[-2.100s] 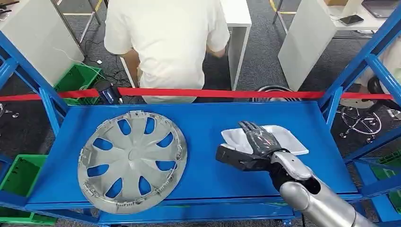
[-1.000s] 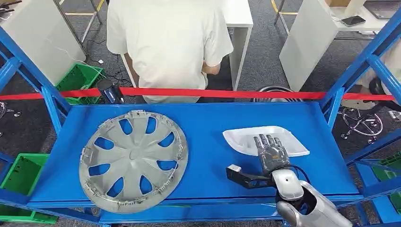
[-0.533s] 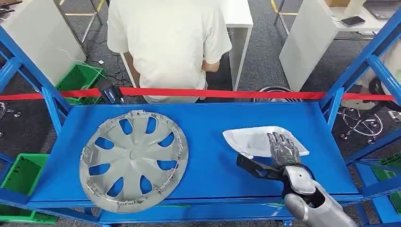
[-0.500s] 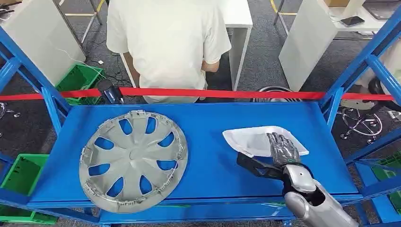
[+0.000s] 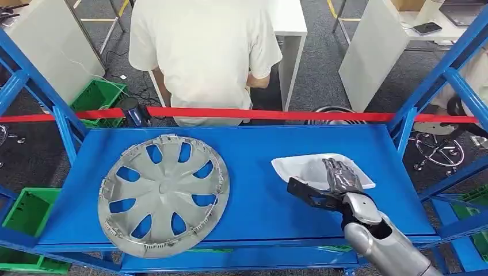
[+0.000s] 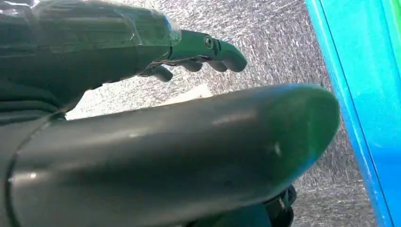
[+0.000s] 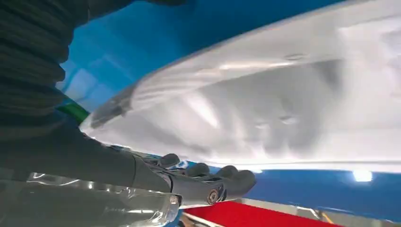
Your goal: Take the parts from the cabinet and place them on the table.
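I expect the white part to stay stiff and stand upright when I lift it by one edge, because the white part's rim (image 5: 302,156) keeps a smooth curve.
A white, shallow plastic part (image 5: 305,168) lies on the right side of the blue cabinet shelf (image 5: 253,149). My right hand (image 5: 336,181) reaches over its near side, fingers laid flat on top and thumb spread out to the left by the part's near edge, not closed around it. The right wrist view shows the white part (image 7: 283,109) close up with the fingers (image 7: 203,182) stretched along it. A large silver hubcap (image 5: 163,194) lies flat on the shelf's left half. My left hand (image 6: 142,42) hangs over grey floor, fingers loosely apart and holding nothing.
A person in a white shirt (image 5: 201,52) sits behind the red tape (image 5: 276,114) along the shelf's far edge. Blue uprights (image 5: 429,86) frame both ends of the shelf. Green crates (image 5: 26,210) sit low at the left.
My right hand drew back toward the shelf's front edge, then came forward and to the right onto the white part. Its thumb now lies by the part's near edge.
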